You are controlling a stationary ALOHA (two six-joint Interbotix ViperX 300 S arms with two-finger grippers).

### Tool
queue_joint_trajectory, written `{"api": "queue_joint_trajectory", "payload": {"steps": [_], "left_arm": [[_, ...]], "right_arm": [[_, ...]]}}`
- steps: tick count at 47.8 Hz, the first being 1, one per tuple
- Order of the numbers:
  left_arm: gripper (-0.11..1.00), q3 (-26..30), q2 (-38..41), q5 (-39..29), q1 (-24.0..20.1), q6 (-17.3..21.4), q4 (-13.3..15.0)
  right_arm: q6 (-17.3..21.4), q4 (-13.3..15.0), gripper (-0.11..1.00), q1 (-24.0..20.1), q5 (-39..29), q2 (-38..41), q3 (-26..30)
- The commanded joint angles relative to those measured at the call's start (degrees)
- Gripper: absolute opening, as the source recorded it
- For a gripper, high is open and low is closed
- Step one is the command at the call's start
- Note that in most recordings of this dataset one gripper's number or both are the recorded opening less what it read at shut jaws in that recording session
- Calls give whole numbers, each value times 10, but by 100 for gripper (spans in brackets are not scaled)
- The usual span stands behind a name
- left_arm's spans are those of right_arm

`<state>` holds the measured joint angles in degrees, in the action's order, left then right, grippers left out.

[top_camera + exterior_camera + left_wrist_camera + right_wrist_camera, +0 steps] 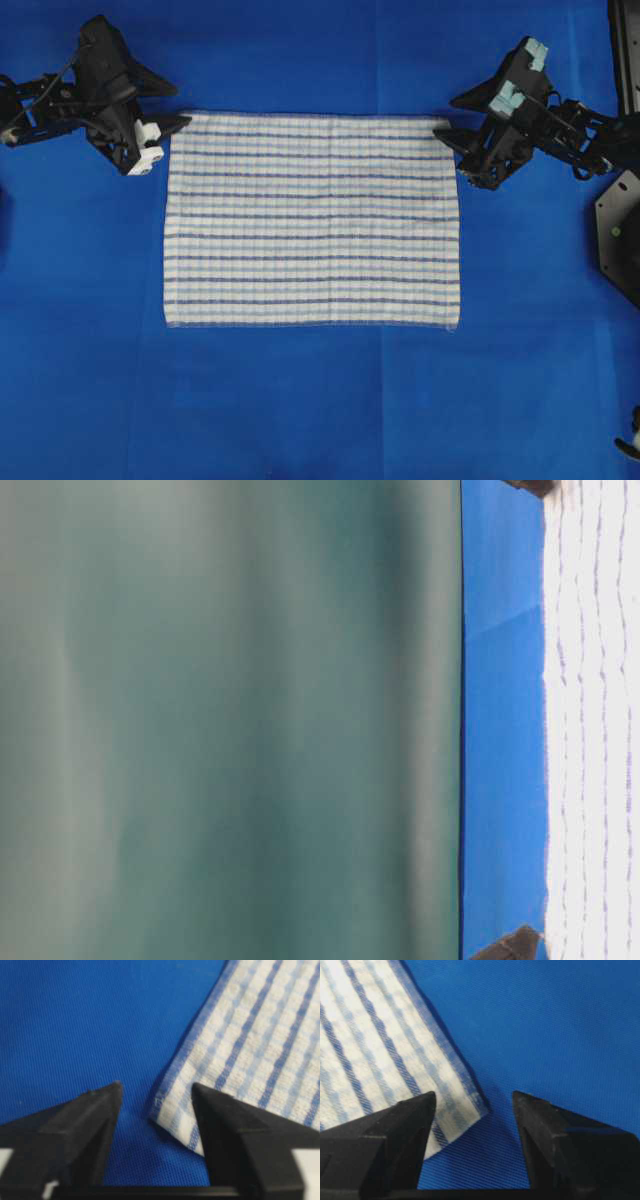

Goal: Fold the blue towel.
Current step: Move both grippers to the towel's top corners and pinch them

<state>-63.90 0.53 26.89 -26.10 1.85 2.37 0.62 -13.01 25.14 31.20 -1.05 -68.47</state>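
I expect the blue towel to stay spread wide and bend softly when I pick it up, because my two grippers are at its top corners point(462, 1112) and its cloth is thin and soft.
The blue towel point(312, 218), a white cloth with thin blue stripes, lies flat and spread out in the middle of the table. My left gripper point(172, 108) is at its far left corner and stands open. In the left wrist view the corner point(172, 1115) lies on the table between the open fingers of the left gripper point(156, 1087), nearer the right finger. My right gripper point(450, 118) is open at the far right corner. In the right wrist view that corner point(470, 1105) lies between the open fingers of the right gripper point(473, 1094), nearer the left finger. Neither gripper holds anything.
A plain blue table covering point(320, 400) lies under the towel. Black hardware point(620, 235) stands at the right edge. The table-level view is turned sideways, mostly a green blur point(230, 720), with the towel's edge point(595, 720) at its right.
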Motion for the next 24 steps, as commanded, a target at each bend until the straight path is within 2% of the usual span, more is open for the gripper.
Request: {"api": "queue_joint_trajectory", "payload": {"steps": [1,4,8,19,24], "left_arm": [[45,11,5,5,-2,-1,1],[38,11,14,6,-1,-2,2],[33,14,26,6,-2,-14,2],[25,15,52,4,-1,-47,1],[20,14,50,4,-1,-47,1]], "right_arm": [[0,-5,66,2,11,4,9],[0,-6,64,1,10,10,10],[0,-5,55,1,10,11,11],[0,-5,13,1,9,11,8],[-1,-4,7,0,9,11,9]]}}
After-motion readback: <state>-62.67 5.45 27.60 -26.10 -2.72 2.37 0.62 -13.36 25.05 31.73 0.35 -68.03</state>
